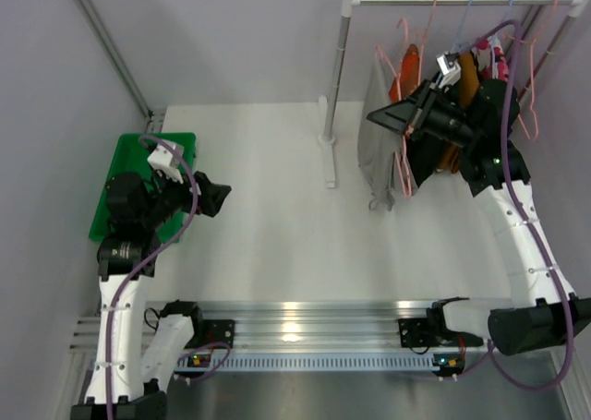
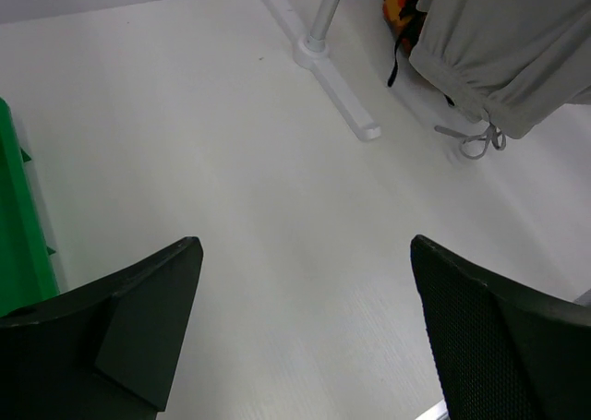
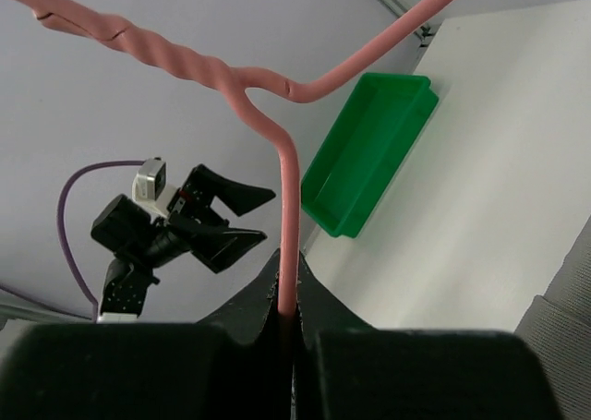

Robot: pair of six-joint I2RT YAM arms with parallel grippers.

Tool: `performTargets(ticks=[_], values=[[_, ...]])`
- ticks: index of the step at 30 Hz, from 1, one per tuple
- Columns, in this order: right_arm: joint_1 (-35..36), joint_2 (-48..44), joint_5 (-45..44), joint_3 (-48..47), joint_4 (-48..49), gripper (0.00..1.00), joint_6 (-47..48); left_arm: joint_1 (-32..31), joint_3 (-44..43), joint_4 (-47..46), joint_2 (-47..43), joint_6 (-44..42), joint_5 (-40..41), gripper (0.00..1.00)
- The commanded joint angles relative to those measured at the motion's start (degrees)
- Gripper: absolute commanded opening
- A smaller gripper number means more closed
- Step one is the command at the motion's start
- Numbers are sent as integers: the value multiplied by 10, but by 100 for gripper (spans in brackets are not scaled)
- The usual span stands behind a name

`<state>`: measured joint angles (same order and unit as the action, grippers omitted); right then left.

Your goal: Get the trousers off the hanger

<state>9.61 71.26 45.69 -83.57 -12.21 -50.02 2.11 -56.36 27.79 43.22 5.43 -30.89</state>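
Observation:
The light grey trousers [image 1: 375, 134] hang far from my open left gripper, so next my right gripper brings the hanger over before my left gripper takes their lower end [image 1: 379, 189].
The light grey trousers [image 1: 377, 152] hang from the salmon-pink wire hanger [image 1: 404, 34] held by my right gripper, off the rack's rail. My right gripper [image 1: 392, 117] is raised beside them. In the right wrist view it [image 3: 288, 270] is shut on the hanger's wire [image 3: 288, 208], below the twisted neck, and a bit of grey trouser fabric [image 3: 565, 320] shows at the lower right. My left gripper [image 1: 220, 197] is open and empty, low over the table's left side. Its view [image 2: 305, 249] shows the trousers' hem [image 2: 508, 51] and the dangling drawstring [image 2: 480, 141].
A green bin [image 1: 129, 166] sits at the table's left edge. The white rack pole [image 1: 337, 69] and its foot [image 2: 337, 88] stand left of the trousers. Orange garments [image 1: 466, 78], light blue hangers [image 1: 466, 14] and more pink hangers [image 1: 540, 88] hang further right.

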Motion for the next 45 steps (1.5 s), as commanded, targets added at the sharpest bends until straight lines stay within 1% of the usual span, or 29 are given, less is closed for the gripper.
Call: performTargets(ticks=[1, 3, 4, 5, 7, 10, 12, 13, 15, 16, 17, 19, 20, 22, 23, 26, 28, 31, 32, 35, 36, 37, 38, 40, 41, 43, 45], values=[[22, -54, 41, 3, 58, 0, 23, 2, 21, -6, -29, -47, -57, 99], [46, -60, 36, 8, 52, 0, 33, 2, 27, 1, -39, -49, -58, 99], [76, -60, 24, 7, 50, 0, 35, 2, 29, 9, -47, -67, -58, 99], [91, -58, 18, 3, 49, 0, 40, 2, 33, 13, -50, -71, -60, 99], [129, -47, -3, -5, 49, 0, 41, 2, 38, 17, -66, -82, -67, 99], [169, -12, -36, -37, 44, 0, 41, 2, 56, 0, -90, -93, -72, 99], [191, 27, -58, -79, 27, 0, 49, 2, 63, -19, -93, -96, -75, 99], [214, 58, -76, -98, 4, 0, 52, 3, 63, -25, -92, -95, -78, 99], [237, 86, -91, -158, -5, 0, 55, 2, 64, -47, -90, -88, -93, 99], [262, 99, -112, -179, -17, 0, 57, 2, 72, -59, -93, -77, -99, 99], [274, 127, -122, -219, -19, 0, 57, 3, 78, -70, -96, -70, -108, 99], [302, 156, -156, -262, -28, 0, 54, 2, 96, -106, -103, -58, -116, 99], [311, 186, -170, -302, -46, 0, 48, 2, 99, -119, -104, -56, -116, 99], [330, 217, -206, -341, -59, 0, 42, 2, 106, -162, -104, -56, -105, 99], [335, 244, -215, -373, -69, 0, 34, 2, 109, -178, -102, -54, -102, 99], [352, 285, -244, -413, -68, 0, 23, 0, 116, -234, -79, -30, -88, 99], [361, 302, -267, -426, -61, 0, 23, -6, 119, -264, -54, -33, -73, 99], [365, 330, -296, -476, -62, 0, 26, -18, 142, -304, -32, -54, -51, 99], [365, 336, -304, -486, -63, 0, 29, -32, 167, -344, -30, -65, -47, 99], [368, 349, -336, -510, -64, 0, 37, -66, 193, -403, -16, -64, -24, 99], [371, 350, -347, -513, -64, 0, 40, -78, 201, -411, -3, -72, -12, 99], [372, 351, -352, -514, -63, 0, 41, -107, 204, -418, 4, -78, 2, 99], [372, 352, -356, -513, -61, 0, 46, -119, 206, -426, 11, -83, 27, 99], [375, 353, -365, -514, -62, 0, 47, -154, 209, -454, 36, -102, 44, 99], [376, 353, -366, -514, -60, 0, 45, -168, 210, -462, 46, -108, 71, 99], [377, 354, -369, -515, -56, 0, 44, -191, 206, -497, 84, -113, 101, 99], [378, 354, -371, -518, -54, 0, 44, -195, 194, -514, 128, -96, 107, 99]])
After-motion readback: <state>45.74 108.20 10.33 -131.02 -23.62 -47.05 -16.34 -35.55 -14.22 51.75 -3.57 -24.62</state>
